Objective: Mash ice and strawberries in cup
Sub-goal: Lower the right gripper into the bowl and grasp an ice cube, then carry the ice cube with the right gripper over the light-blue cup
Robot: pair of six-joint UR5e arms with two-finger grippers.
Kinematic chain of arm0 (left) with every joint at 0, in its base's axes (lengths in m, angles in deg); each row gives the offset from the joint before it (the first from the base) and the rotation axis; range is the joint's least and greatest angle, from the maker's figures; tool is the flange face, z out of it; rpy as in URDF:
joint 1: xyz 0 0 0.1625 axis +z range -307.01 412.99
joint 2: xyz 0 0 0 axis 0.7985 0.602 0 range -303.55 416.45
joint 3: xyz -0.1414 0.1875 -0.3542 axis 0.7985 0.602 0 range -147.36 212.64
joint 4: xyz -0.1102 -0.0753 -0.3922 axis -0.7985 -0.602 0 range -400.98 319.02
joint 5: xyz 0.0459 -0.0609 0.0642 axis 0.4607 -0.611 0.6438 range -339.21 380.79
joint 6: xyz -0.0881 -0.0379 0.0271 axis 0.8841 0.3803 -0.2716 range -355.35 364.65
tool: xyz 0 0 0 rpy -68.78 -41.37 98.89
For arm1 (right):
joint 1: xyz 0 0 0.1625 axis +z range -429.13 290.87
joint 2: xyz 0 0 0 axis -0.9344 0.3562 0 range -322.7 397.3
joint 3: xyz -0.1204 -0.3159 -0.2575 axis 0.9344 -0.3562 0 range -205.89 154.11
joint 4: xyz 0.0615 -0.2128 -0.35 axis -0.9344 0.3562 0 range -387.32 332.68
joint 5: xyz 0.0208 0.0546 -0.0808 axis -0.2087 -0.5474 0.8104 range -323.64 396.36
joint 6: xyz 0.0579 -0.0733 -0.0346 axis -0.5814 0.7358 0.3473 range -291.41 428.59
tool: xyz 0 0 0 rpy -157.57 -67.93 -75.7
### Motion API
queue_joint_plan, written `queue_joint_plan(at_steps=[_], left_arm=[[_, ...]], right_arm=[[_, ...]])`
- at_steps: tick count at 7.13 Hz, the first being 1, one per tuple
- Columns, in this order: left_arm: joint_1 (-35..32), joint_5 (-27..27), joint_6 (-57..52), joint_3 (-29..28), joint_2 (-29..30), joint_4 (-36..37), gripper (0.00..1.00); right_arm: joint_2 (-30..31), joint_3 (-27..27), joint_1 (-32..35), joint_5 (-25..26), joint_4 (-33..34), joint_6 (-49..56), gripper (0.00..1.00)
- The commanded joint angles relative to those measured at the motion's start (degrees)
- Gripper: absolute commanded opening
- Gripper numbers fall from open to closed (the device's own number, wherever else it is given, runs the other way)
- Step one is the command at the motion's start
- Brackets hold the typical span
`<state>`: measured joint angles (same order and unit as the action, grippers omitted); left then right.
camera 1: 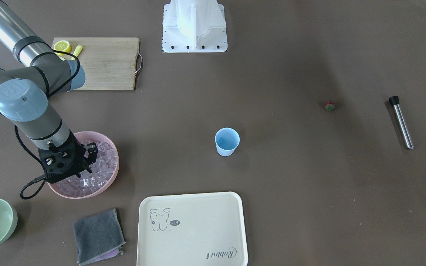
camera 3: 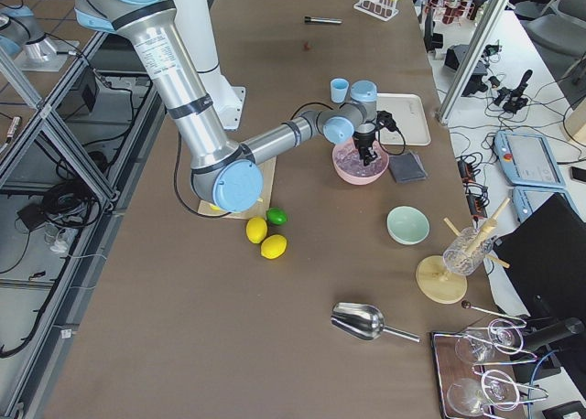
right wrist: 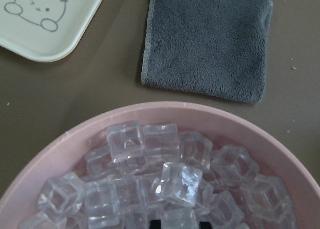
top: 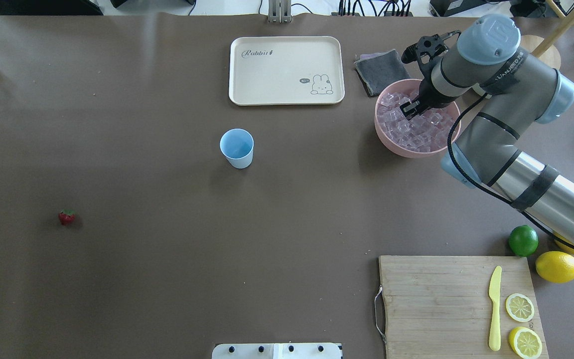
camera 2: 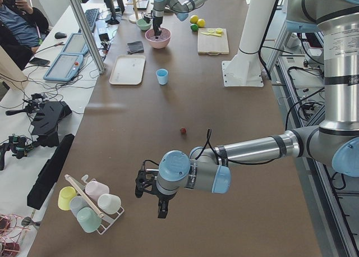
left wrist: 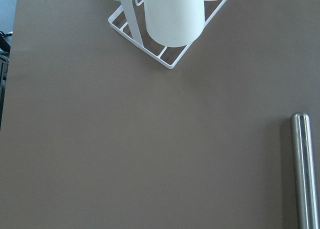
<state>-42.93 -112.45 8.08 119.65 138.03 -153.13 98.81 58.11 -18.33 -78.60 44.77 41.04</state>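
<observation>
The robot's right gripper holds one ice cube, and the light-blue cup stands open at the top. The gripper should go on carrying the cube until it hangs over the cup's opening.
The light-blue cup stands upright mid-table and looks empty; it also shows in the front view. The strawberry lies alone far to the cup's left. The ice fills a pink bowl. My right gripper is lowered into that bowl. In the right wrist view its fingertips sit on either side of one ice cube, a cube's width apart. My left gripper hovers over bare table far from the cup. I cannot tell whether it is open or shut.
A steel muddler lies past the strawberry, and also shows in the left wrist view near a white cup rack. A cream tray and a grey cloth lie beside the bowl. A cutting board holds lemon slices and a knife.
</observation>
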Motion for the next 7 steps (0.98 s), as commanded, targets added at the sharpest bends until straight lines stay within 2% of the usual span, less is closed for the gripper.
queue_joint_plan(at_steps=[1, 2, 3, 4, 5, 6, 7], left_arm=[[-0.06, 0.00, 0.00, -0.18, -0.02, 0.00, 0.98], [-0.06, 0.00, 0.00, -0.35, -0.02, 0.00, 0.98], [-0.06, 0.00, 0.00, -0.27, -0.02, 0.00, 0.98], [-0.06, 0.00, 0.00, 0.08, -0.63, 0.00, 0.98], [-0.06, 0.00, 0.00, 0.26, -0.63, 0.00, 0.98], [-0.06, 0.00, 0.00, 0.35, -0.63, -0.09, 0.98], [-0.15, 0.00, 0.00, 0.61, -0.37, -0.09, 0.98]], right_arm=[[-1.90, 0.89, 1.74, -2.27, 0.07, -4.76, 0.20], [-2.70, 3.68, 3.05, -6.03, 0.33, -8.71, 0.20], [-4.28, 5.54, 2.81, -7.37, 0.68, -15.01, 0.20], [-6.47, 6.51, 0.02, -6.43, 0.68, -22.82, 0.20], [-8.40, 6.70, -3.92, -2.50, 0.60, -28.12, 0.20], [-11.82, 6.35, -9.53, 3.97, 0.60, -34.78, 0.20], [-15.77, 5.22, -12.29, 7.17, 1.47, -39.20, 0.20]])
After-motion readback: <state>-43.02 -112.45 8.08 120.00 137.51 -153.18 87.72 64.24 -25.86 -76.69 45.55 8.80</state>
